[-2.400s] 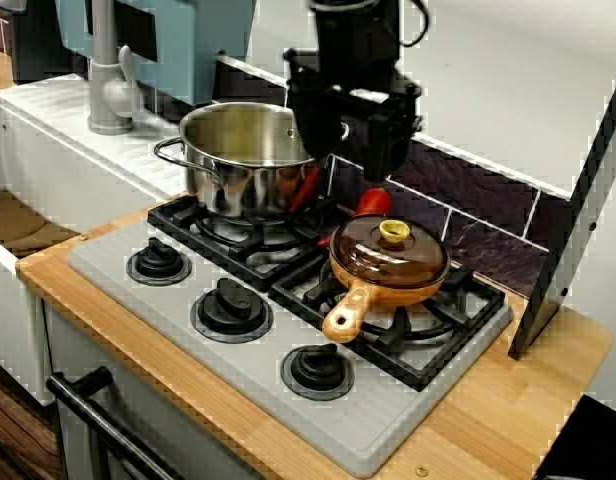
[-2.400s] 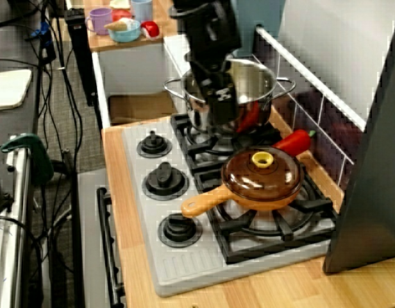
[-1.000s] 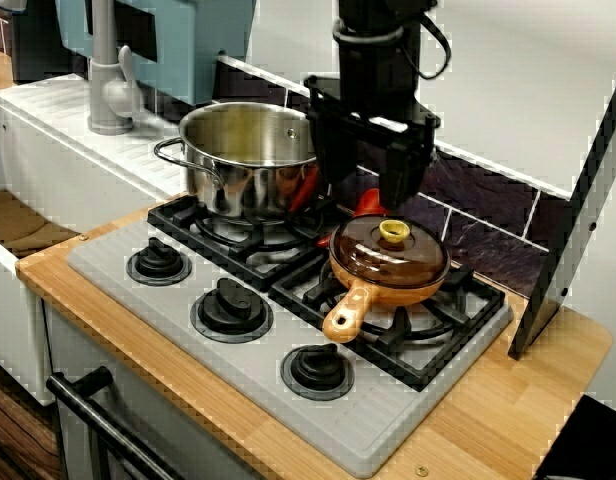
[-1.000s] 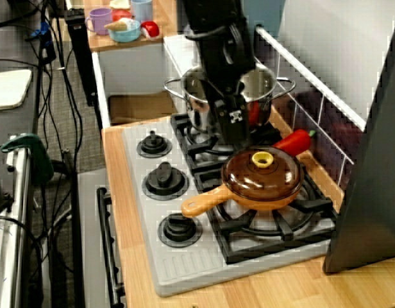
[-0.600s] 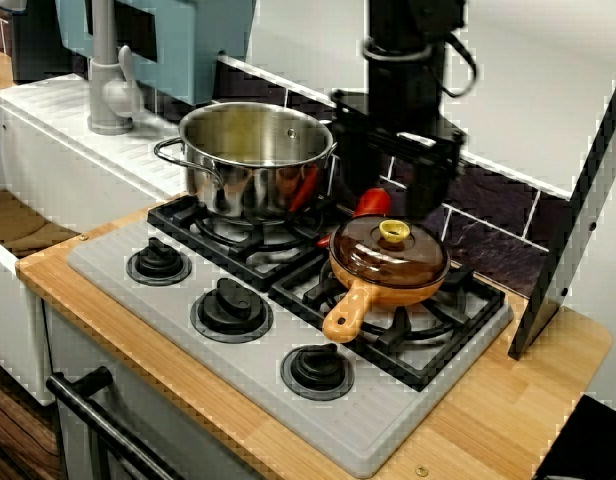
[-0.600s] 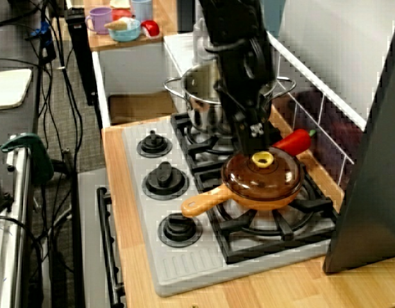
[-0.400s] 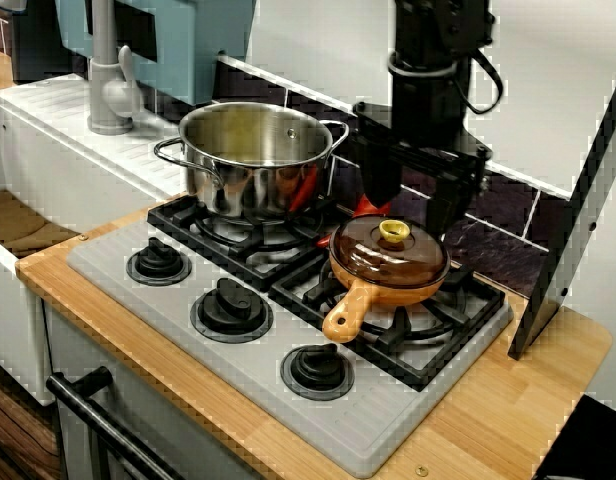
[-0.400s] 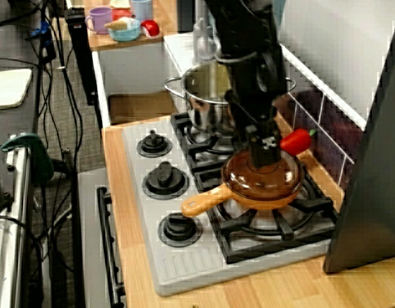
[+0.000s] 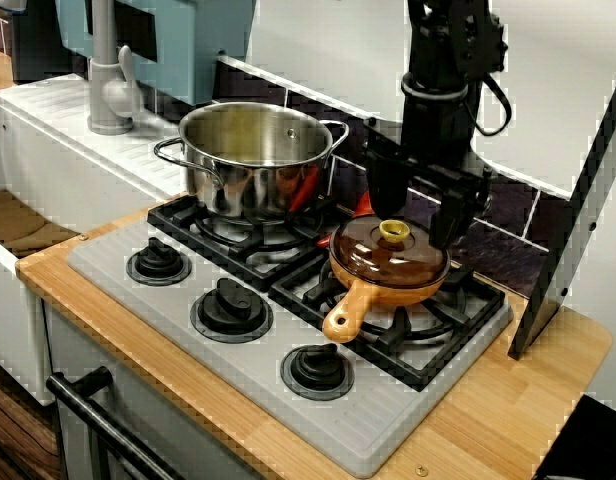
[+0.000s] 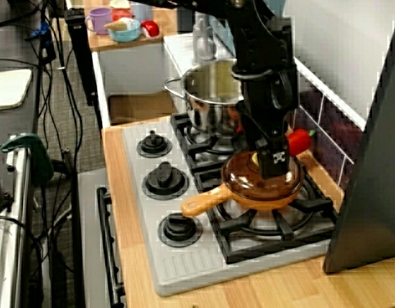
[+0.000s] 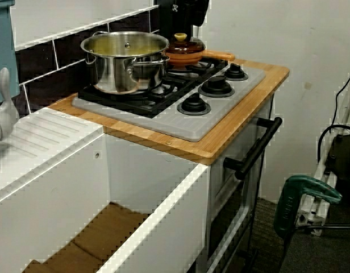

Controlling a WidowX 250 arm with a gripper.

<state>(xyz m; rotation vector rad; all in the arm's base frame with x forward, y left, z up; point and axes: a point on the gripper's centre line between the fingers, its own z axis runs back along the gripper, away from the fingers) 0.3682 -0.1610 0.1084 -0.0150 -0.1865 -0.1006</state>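
My gripper will lift the yellow knob, and I should expect the orange pan to be empty then, because the brown lid looks glassy and even in tone.
My black gripper hangs open just above the orange pan's brown lid. Its two fingers stand apart above and behind the lid's yellow knob, and nothing is held. In the high side view the gripper covers most of the knob. The pan's handle points toward the stove's front. A red pepper lies behind the pan against the tiles, partly hidden by the arm. A steel pot stands on the back left burner. In the low view from the sink side, the knob shows under the dark gripper.
Three black dials line the front of the grey stove top. A tap and a sink lie to the left. A dark panel leans at the right. An oven handle juts out below the counter. Cups sit on a far shelf.
The gripper has moved from beside the steel pot to the right, over the pan, and come down to just above the lid's knob. Pot, pan and pepper have stayed put.
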